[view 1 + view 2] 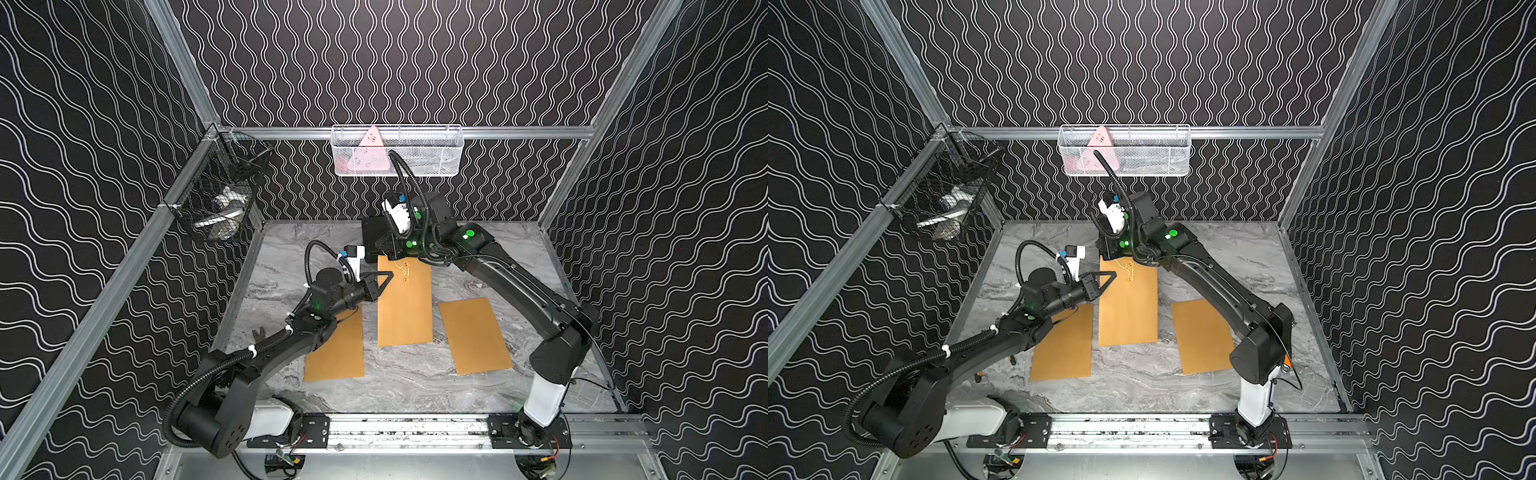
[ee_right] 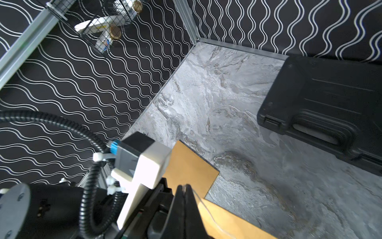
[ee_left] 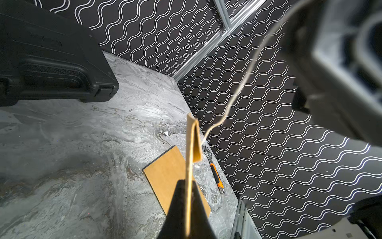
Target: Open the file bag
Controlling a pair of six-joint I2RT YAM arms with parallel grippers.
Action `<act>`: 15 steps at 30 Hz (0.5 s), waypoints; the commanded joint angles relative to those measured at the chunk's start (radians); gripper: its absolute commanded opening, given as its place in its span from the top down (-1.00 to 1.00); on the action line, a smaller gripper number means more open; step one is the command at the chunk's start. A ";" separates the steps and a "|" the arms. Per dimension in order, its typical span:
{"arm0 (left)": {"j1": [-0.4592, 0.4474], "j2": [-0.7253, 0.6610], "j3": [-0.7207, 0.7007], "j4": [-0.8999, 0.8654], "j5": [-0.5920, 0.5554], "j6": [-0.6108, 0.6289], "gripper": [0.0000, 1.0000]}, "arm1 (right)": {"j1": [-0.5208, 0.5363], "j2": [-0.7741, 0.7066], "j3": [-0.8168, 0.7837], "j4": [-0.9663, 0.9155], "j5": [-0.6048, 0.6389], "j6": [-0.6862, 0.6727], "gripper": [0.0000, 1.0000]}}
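Observation:
Next, I swing the closure string down and around the lower button with my right gripper, because the string still links the buttons and its end is above the bag's top.
The middle of three kraft file bags is held up above the marble table. My left gripper is shut on this bag's left edge near the top. In the left wrist view the paper shows edge-on between the jaws, with a folded piece at its far end. My right gripper hangs over the bag's top end, shut on the thin closure string. The string runs loose down to the round button on the bag's face.
Two more file bags lie flat left and right of the middle one. A black case sits at the back. A white mesh basket and a black wire basket hang on the walls. An orange-handled wrench lies by the right wall.

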 commanded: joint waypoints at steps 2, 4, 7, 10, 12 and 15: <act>0.000 0.009 0.004 0.056 -0.002 0.006 1.00 | 0.018 0.022 0.047 -0.012 -0.004 -0.013 1.00; 0.000 0.010 0.006 0.059 -0.003 0.005 1.00 | 0.027 0.032 0.066 -0.019 -0.004 -0.014 1.00; 0.000 0.011 0.007 0.060 -0.006 0.004 1.00 | 0.036 0.038 0.080 -0.021 -0.003 -0.014 1.00; 0.000 0.009 0.009 0.058 -0.018 0.003 1.00 | 0.045 0.031 0.070 -0.017 -0.006 -0.013 1.00; 0.000 0.004 0.012 0.048 -0.023 0.006 1.00 | 0.049 0.015 0.044 -0.005 -0.003 -0.010 1.00; 0.001 -0.010 0.022 0.019 -0.039 0.020 1.00 | 0.049 -0.023 -0.018 0.022 0.009 -0.001 1.00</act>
